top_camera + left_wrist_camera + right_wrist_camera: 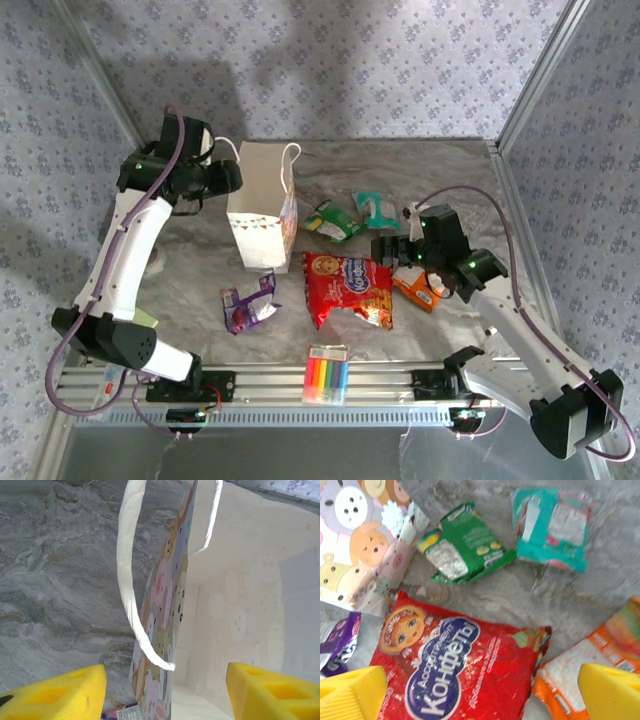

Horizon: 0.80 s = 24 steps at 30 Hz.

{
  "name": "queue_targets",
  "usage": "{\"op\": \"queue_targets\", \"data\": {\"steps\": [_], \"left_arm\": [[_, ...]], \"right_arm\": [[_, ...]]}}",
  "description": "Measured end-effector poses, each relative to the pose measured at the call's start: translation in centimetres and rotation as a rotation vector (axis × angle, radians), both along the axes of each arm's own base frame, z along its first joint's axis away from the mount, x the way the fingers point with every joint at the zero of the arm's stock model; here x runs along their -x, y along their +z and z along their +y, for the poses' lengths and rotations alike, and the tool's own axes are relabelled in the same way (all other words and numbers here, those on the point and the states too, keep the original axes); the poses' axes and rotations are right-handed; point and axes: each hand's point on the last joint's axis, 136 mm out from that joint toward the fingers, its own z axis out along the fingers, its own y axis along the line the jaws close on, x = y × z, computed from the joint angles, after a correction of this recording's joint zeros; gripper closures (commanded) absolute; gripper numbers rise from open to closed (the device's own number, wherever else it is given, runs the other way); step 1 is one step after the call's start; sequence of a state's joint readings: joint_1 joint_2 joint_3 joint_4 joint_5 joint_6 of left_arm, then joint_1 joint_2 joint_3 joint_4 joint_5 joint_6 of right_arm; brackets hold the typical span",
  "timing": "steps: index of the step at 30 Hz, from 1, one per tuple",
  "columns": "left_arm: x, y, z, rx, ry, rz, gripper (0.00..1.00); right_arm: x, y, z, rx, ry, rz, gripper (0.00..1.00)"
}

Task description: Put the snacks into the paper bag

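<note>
The open fingers of my right gripper are across the red packet's edge (540, 655) beside the orange packet, so I keep lowering until they straddle that edge (390, 292), then close.
The white paper bag (262, 215) stands upright at the back left of the table. My left gripper (228, 177) hovers at its top rim, open. In the left wrist view its yellow fingers (55, 692) stand wide apart, with the bag's cartoon-printed wall (165, 630) and a cord handle (131, 580) between them, untouched. My right gripper (482, 695) is open above the large red packet (465, 670), holding nothing. The orange packet (590, 655) lies to its right, with the green packet (462, 545) and teal packet (552, 525) further back. The purple packet (248, 303) lies in front of the bag.
A rainbow-striped pack of markers (327, 375) lies at the table's near edge, by the aluminium rail (390, 385). Patterned walls close in the back and both sides. Bare marble surface (190, 280) shows left of the purple packet.
</note>
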<state>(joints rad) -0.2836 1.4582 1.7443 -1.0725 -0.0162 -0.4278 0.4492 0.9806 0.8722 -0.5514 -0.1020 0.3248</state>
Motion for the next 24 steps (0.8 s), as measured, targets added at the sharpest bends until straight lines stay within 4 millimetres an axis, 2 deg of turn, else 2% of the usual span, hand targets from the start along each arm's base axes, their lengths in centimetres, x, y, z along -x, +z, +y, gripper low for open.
{"op": "queue_targets", "data": {"steps": [8,16,20,24], "left_arm": [[-0.1,-1.9,0.0,-0.014,0.000,0.047,0.35],[-0.2,-2.1,-0.1,-0.015,0.000,0.049,0.36],[-0.3,-2.0,-0.1,-0.014,0.000,0.046,0.35],[-0.3,-2.4,0.0,-0.017,0.001,0.053,0.35]], "right_arm": [[3.6,-4.8,0.8,-0.086,0.033,0.235,0.00],[6.6,-8.5,0.4,-0.182,-0.022,0.413,0.00],[7.6,-10.3,0.0,-0.216,-0.068,0.484,0.00],[7.8,-11.1,0.3,-0.253,-0.086,0.513,0.00]]}}
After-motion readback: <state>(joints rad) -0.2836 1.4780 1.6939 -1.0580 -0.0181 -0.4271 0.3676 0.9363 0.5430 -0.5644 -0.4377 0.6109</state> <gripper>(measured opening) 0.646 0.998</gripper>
